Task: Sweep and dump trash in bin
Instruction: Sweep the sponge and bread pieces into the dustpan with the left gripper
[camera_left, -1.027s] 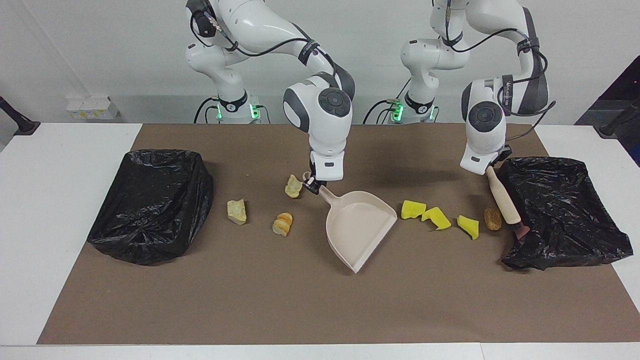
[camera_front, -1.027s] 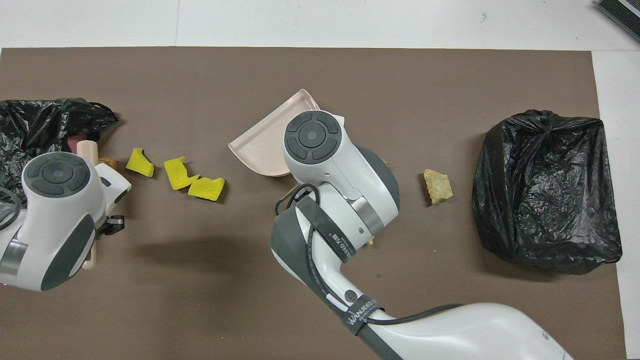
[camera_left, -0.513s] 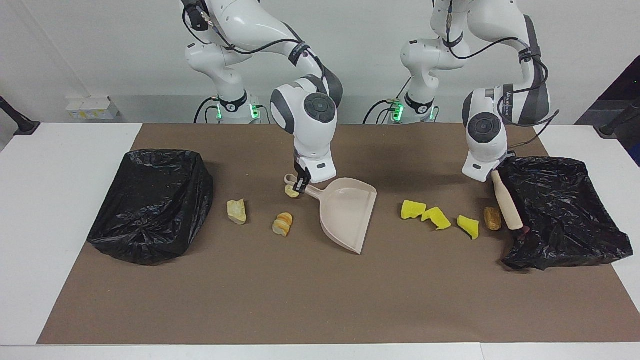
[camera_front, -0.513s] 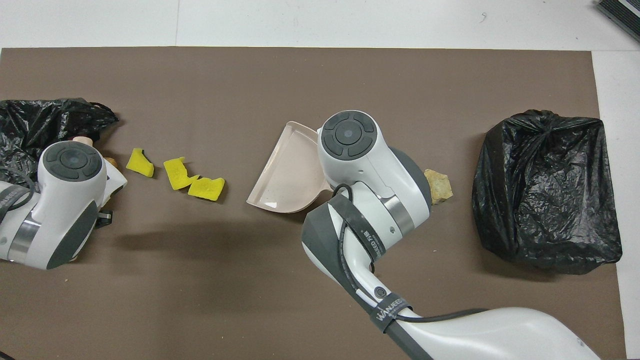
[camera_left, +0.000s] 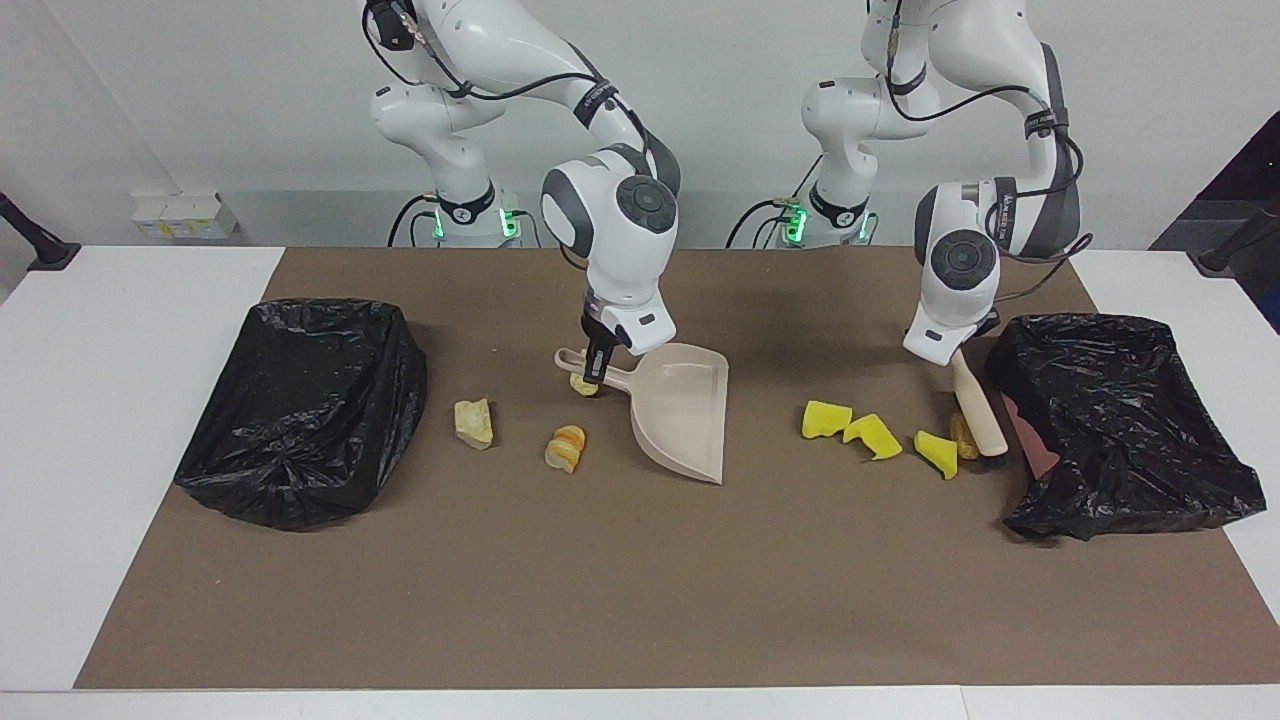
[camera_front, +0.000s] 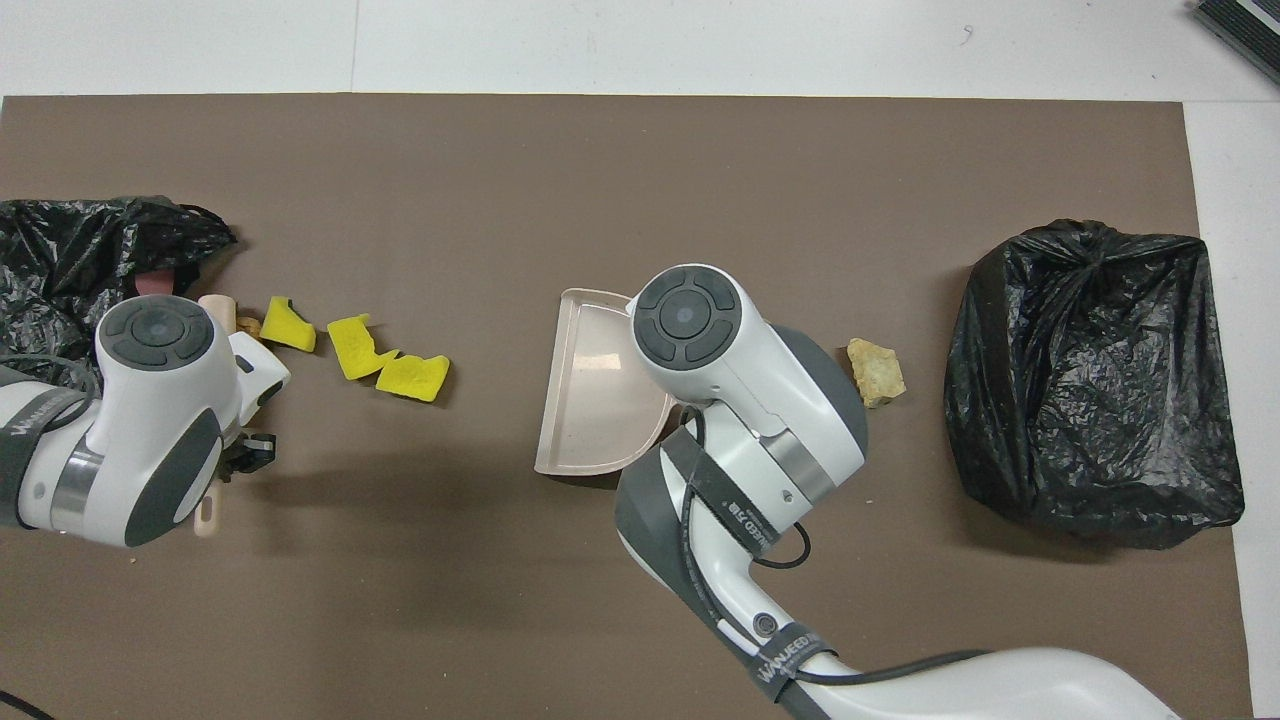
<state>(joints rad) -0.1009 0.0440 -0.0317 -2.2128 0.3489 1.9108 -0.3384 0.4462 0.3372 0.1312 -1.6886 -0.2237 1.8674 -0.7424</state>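
Note:
My left gripper needs to sweep right, because the brush is standing between the golden-brown lump (camera_left: 963, 436) and the black bag, and push the lump and yellow chunks into the dustpan's opening (camera_left: 720, 420).
My right gripper (camera_left: 597, 368) is shut on the handle of the beige dustpan (camera_left: 685, 410), whose open mouth faces three yellow chunks of trash (camera_left: 825, 418) (camera_left: 872, 435) (camera_left: 937, 452). My left gripper (camera_left: 952, 355) is shut on the beige brush (camera_left: 978, 410), its bristles down on the mat beside a golden-brown lump (camera_left: 960, 435) that touches the last yellow chunk. A pale scrap (camera_left: 582, 384) lies under the dustpan handle. Two more pale scraps (camera_left: 567, 447) (camera_left: 473, 422) lie toward the right arm's end. From overhead, the dustpan (camera_front: 600, 385) and yellow chunks (camera_front: 352, 347) show; the right gripper is hidden.
A bin lined with a black bag (camera_left: 1120, 420) stands at the left arm's end, right beside the brush. A second black-bagged bin (camera_left: 300, 400) stands at the right arm's end. A brown mat (camera_left: 640, 600) covers the table's middle.
My right gripper swung the dustpan round, so its mouth now faces the yellow chunks. My left gripper drew the brush away from the bin and against the golden-brown lump.

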